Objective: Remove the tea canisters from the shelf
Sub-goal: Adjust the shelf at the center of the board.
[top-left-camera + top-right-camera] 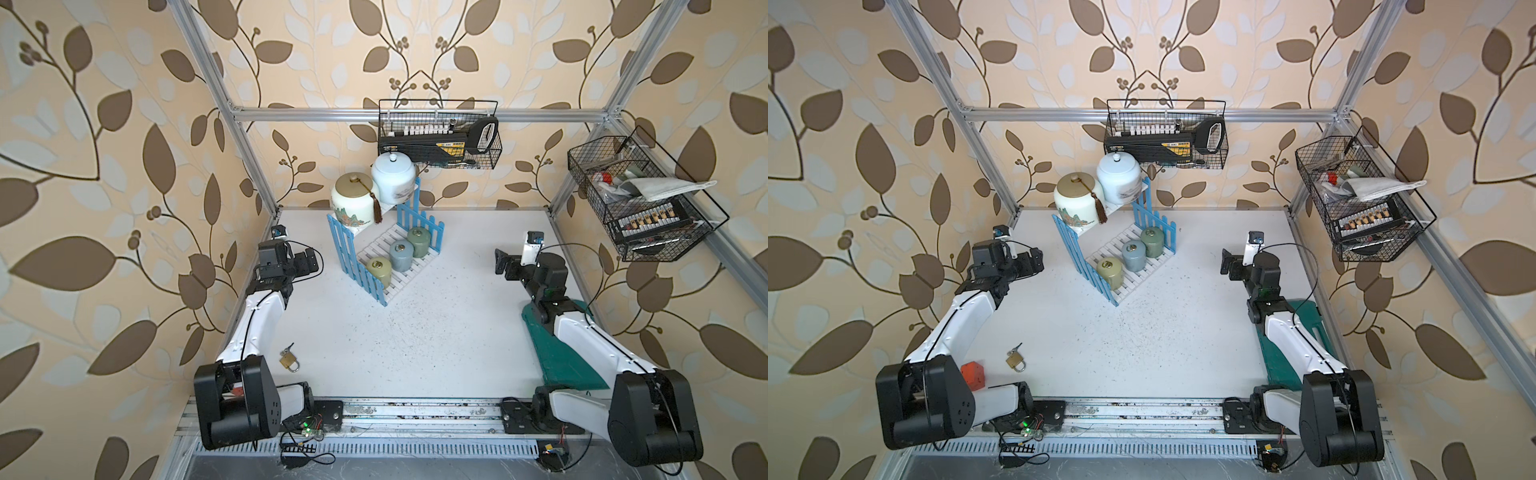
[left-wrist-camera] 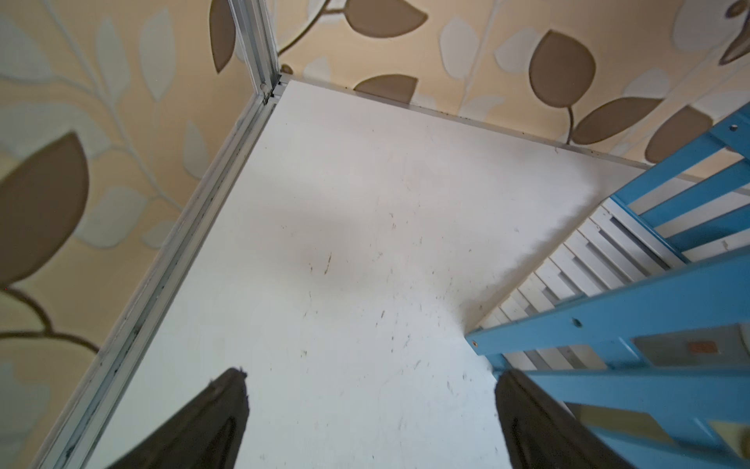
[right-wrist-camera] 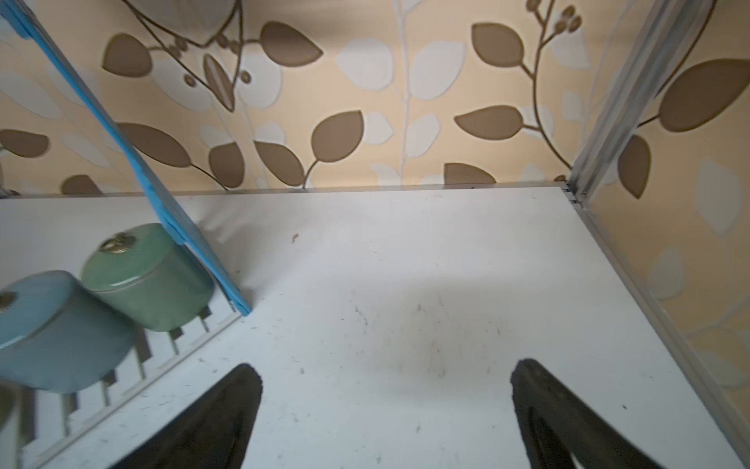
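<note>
The shelf (image 1: 409,276) is slanted and the way to its blue side (image 1: 437,233) by the sage canister is open, so my right gripper keeps going and closes on that side.
The shelf (image 1: 357,266), blue picket sides and white slats, stands at the back middle of the table. On its upper tier sit a cream canister with gold lid and brown tassel (image 1: 351,199) and a pale-blue one (image 1: 392,172). Its lower tier holds a row of three small canisters: yellow-green (image 1: 379,272), grey-blue (image 1: 401,255) and sage (image 1: 419,241). My left gripper (image 1: 311,262) hangs open and empty just left of the shelf (image 2: 608,316). To the right, well apart from it, my right gripper (image 1: 503,262) is open and empty; its wrist view shows the sage canister (image 3: 150,280) and the grey-blue one (image 3: 52,333).
A brass padlock with keys (image 1: 289,362) lies front left. A green board (image 1: 557,353) lies under the right arm. Black wire baskets hang on the back wall (image 1: 440,137) and right wall (image 1: 640,199). An orange-red block (image 1: 973,374) sits by the left arm's base.
</note>
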`<state>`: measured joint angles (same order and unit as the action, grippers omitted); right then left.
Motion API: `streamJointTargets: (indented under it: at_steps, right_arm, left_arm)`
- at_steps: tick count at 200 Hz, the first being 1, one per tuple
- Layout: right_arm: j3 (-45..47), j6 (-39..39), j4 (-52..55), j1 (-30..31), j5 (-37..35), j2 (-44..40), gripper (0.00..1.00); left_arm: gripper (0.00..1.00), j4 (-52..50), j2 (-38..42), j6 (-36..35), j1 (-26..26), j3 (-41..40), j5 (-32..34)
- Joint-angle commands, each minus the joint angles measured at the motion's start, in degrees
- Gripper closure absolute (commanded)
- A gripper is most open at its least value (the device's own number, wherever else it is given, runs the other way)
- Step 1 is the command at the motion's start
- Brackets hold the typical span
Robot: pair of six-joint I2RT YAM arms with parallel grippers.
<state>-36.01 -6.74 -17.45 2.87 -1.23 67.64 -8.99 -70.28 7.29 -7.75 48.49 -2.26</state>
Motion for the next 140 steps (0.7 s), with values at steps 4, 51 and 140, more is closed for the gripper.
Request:
streamJointTargets:
  at_steps: [4,51,140]
  right_arm:
    - [-3.9,-8.5,11.9,0.0,9.6,-0.5,0.01]
    - [-12.7,-13.2,18.7,0.7,23.0,7.0,0.01]
    - [-26.8,1.6,14.2,16.2,14.1,23.0,0.01]
  left_arm:
    - [0.01,-13.7,5.3,3.2,0.5,2.8,-2.7]
    - [0.01,-15.1,12.5,1.9,0.4,-0.7,-6.0]
    - [0.01,-10.0,14.9,-5.6,-1.1,-7.2,-15.7]
